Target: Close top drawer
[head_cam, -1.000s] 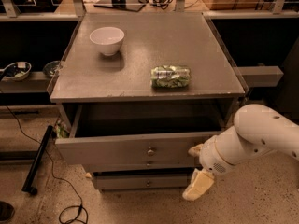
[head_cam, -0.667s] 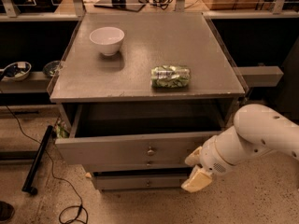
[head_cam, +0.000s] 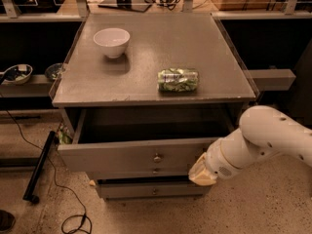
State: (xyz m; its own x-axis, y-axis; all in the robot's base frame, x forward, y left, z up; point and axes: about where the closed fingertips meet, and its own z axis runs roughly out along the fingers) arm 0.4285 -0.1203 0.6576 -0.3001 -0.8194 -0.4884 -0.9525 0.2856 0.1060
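The drawer needs pushing shut, but my gripper sits low at the corner of the top drawer's front [head_cam: 198,158], so it should first move up and toward the knob [head_cam: 157,158].
The top drawer [head_cam: 117,156] of the grey cabinet stands pulled out, its dark inside showing under the cabinet top. Its flat front has a small round metal knob [head_cam: 157,158] at the centre. My gripper [head_cam: 200,171], on the white arm coming in from the right, is at the right end of the drawer front, at its lower edge and against or very close to it. It holds nothing that I can see.
A white bowl [head_cam: 112,41] and a green can [head_cam: 178,79] lying on its side rest on the cabinet top [head_cam: 146,89]. A lower drawer [head_cam: 146,191] sits below. A black pole [head_cam: 39,167] and cable lie on the floor at left. A side shelf [head_cam: 24,86] holds bowls.
My gripper has partly closed and stayed at about the same place near the right end of the drawer front. The drawer stands about as far out as before.
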